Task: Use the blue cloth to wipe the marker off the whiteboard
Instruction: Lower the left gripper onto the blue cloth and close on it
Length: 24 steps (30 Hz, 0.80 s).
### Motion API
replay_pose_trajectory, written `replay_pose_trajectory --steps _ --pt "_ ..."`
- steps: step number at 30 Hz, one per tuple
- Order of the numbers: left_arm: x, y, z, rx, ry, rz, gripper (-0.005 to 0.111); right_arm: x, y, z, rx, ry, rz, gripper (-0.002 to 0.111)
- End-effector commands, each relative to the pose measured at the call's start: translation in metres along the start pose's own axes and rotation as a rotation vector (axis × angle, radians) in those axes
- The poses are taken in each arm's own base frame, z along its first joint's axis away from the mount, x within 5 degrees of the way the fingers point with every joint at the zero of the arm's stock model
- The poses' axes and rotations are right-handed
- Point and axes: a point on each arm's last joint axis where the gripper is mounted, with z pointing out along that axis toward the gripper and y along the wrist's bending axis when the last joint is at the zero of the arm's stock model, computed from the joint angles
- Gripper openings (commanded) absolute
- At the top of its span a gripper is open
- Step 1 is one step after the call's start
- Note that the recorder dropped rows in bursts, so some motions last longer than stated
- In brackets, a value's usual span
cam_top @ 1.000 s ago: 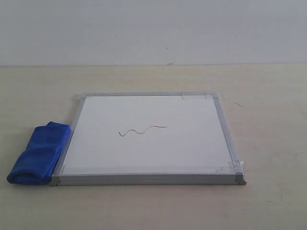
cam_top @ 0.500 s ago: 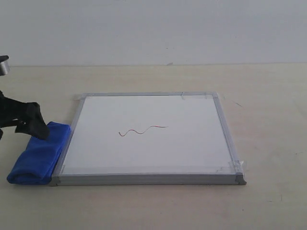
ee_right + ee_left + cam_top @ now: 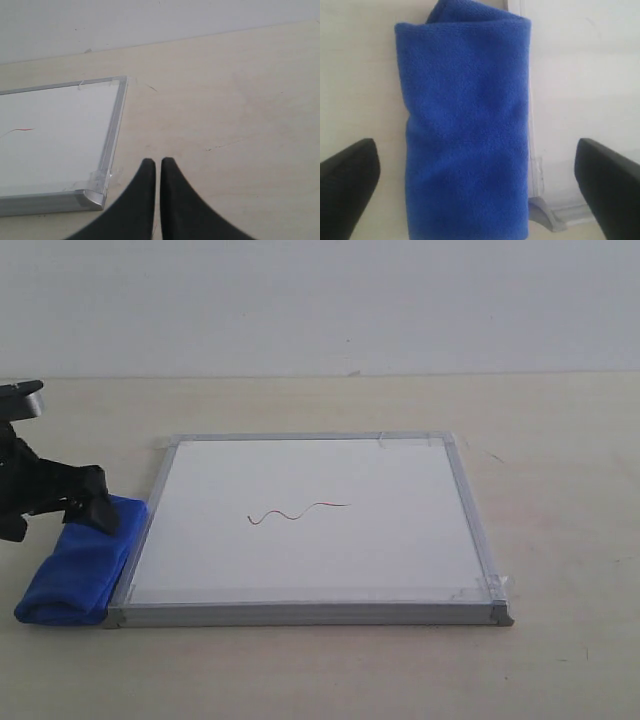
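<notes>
My left gripper should go on down until its fingers are on both sides of the cloth's middle (image 3: pixel 84 566) before it closes. Its open fingers reach across the blue cloth's narrow width (image 3: pixel 467 135).
The whiteboard (image 3: pixel 380 550) lies flat on the table, silver frame all round. A thin reddish-brown marker squiggle (image 3: pixel 298 511) crosses its middle. Against the board's left edge lies the rolled blue cloth (image 3: pixel 72 568). My left gripper (image 3: pixel 55 515) hovers over the cloth's far end, open wide. In the left wrist view its dark fingers (image 3: pixel 347 185) stand either side of the blue cloth (image 3: pixel 465 130), apart from it, with the whiteboard (image 3: pixel 570 90) beside. My right gripper (image 3: pixel 158 162) is shut and empty above bare table, near the corner of the whiteboard (image 3: pixel 50 130); the marker (image 3: pixel 20 130) shows faintly there.
A pale wooden table (image 3: pixel 560 440) runs back to a plain white wall (image 3: pixel 320 300). Clear tape bits hold the board's corners (image 3: pixel 495 585). Small dark scuffs mark the tabletop to the right of the board.
My left arm came in from the left edge of the exterior view and has moved right over the far end of the cloth. Board, squiggle and cloth have not shifted.
</notes>
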Motion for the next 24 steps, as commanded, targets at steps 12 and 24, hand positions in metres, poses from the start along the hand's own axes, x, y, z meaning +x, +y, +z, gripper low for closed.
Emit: replay_pose_trajectory --steps 12,24 --pt "0.001 0.006 0.037 0.003 0.057 0.019 0.110 -0.001 0.000 0.000 -0.004 -0.010 -0.006 0.000" --pt "0.004 0.002 0.055 -0.007 0.089 0.058 0.110 -0.001 0.000 0.000 -0.003 -0.008 -0.006 0.000"
